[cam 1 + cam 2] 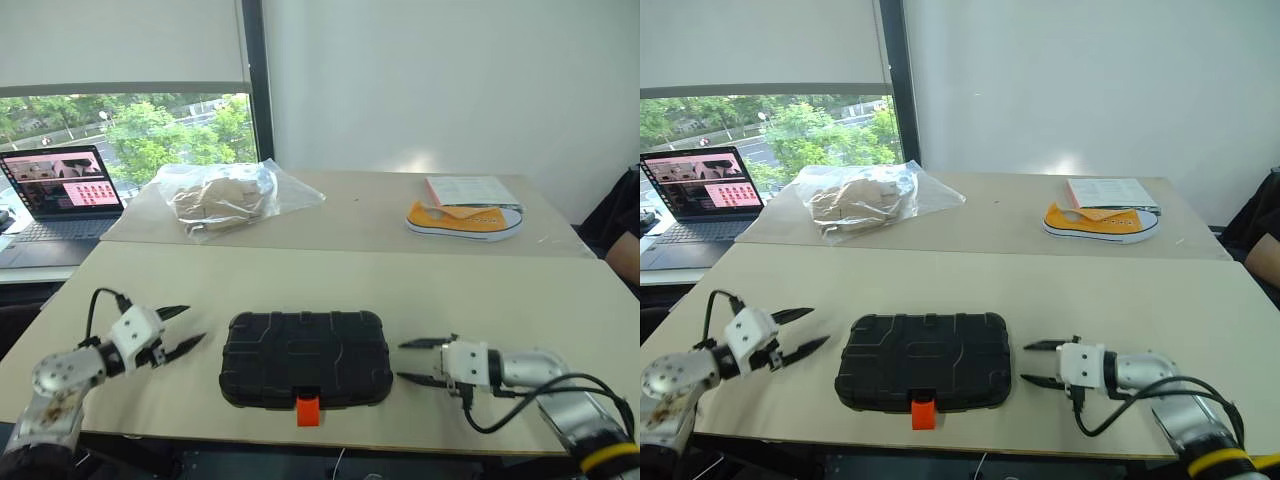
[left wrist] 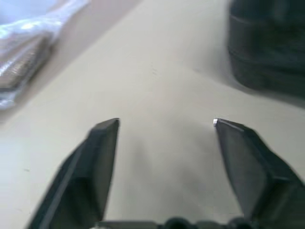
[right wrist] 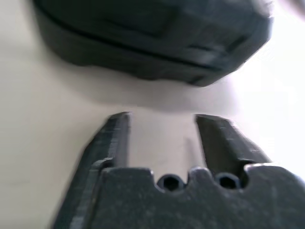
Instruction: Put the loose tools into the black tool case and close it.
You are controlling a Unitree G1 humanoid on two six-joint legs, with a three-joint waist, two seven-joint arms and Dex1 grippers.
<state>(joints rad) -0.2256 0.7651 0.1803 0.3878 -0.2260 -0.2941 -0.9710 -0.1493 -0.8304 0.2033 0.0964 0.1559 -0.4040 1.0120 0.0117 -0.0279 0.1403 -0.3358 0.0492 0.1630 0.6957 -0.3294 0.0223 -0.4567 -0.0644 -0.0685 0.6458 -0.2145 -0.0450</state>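
I should turn the black tool case (image 1: pixel 305 352) until the latch faces my right gripper before I shut it, because the orange latch (image 1: pixel 308 411) sticks out toward the table's front edge.
The black tool case (image 1: pixel 305 358) lies flat and closed near the table's front edge, its orange latch (image 1: pixel 308 408) facing me. The loose tools are out of view. My left gripper (image 1: pixel 193 325) hovers just left of the case, open and empty, its fingers pointing toward the case's left end (image 2: pixel 267 47). To the right of the case, my right gripper (image 1: pixel 401 361) is open with nothing between its fingers, a short gap from the case's right end (image 3: pixel 152 33). Neither gripper touches the case.
On the far table lie a clear plastic bag (image 1: pixel 225 195) with something tan inside, an orange sneaker (image 1: pixel 465 222) and a booklet (image 1: pixel 470 188). A laptop (image 1: pixel 62 190) stands open at the far left. A person's arm (image 1: pixel 625 250) shows at the right edge.
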